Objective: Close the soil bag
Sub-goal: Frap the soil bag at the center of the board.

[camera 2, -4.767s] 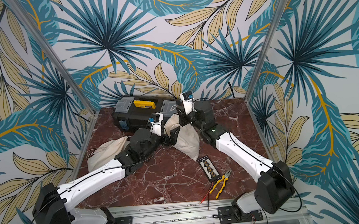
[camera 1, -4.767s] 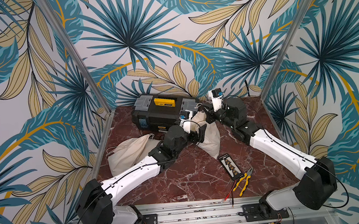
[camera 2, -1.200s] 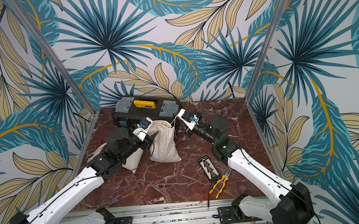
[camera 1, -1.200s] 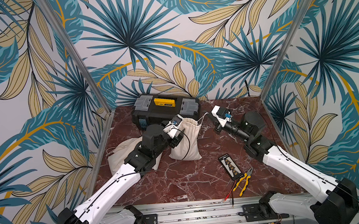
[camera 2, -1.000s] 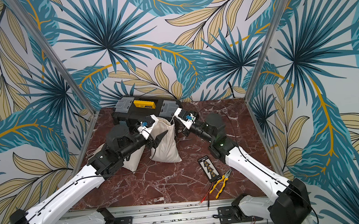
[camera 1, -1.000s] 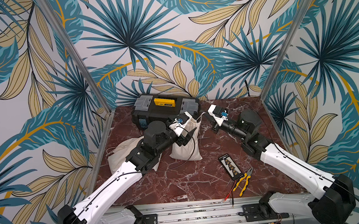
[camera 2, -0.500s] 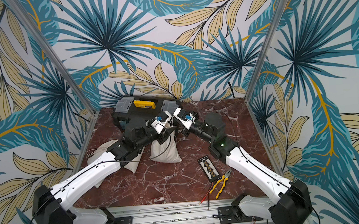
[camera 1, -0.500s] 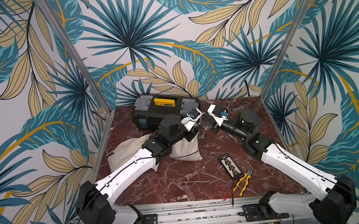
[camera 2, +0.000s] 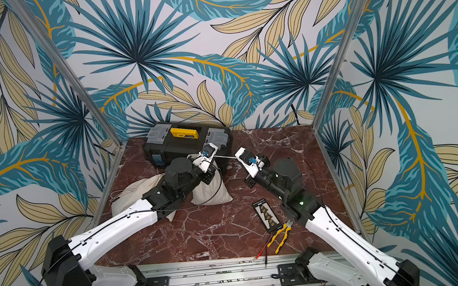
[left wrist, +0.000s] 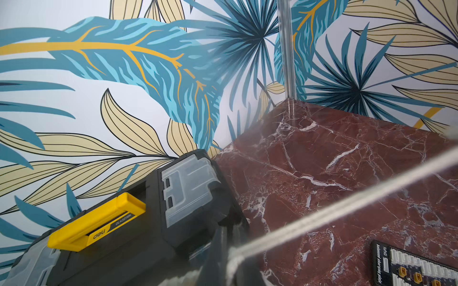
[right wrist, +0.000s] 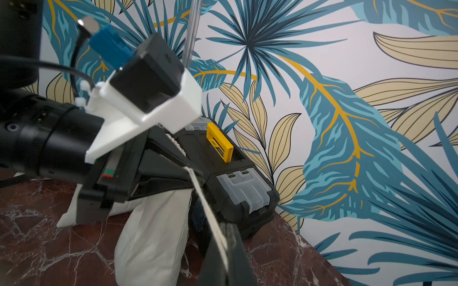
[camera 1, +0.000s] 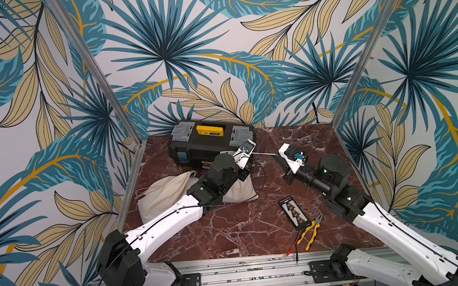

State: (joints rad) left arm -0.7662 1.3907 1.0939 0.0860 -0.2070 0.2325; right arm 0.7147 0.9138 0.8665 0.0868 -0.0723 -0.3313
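The robot's left gripper is pinching the drawstring itself, so the right gripper should ease back while the left gripper takes hold of the soil bag's cloth neck before the robot pulls.
The soil bag is a cream cloth sack standing in front of the toolbox; the left arm covers its top in both top views. Its drawstring runs taut between the two grippers. My left gripper is at the bag's gathered neck, shut on the drawstring. My right gripper is a short way to the right, shut on the string's other end. The left gripper shows the cord entering between its fingers. The bag's body rests on the table below.
A black toolbox with a yellow handle sits against the back wall behind the bag. A second cream sack lies to the left. A black connector card, yellow pliers and red probe leads lie front right.
The left gripper shifted a little at the bag's neck and closed on the drawstring. The right gripper kept hold of the string and moved off to the right and a little toward the front.
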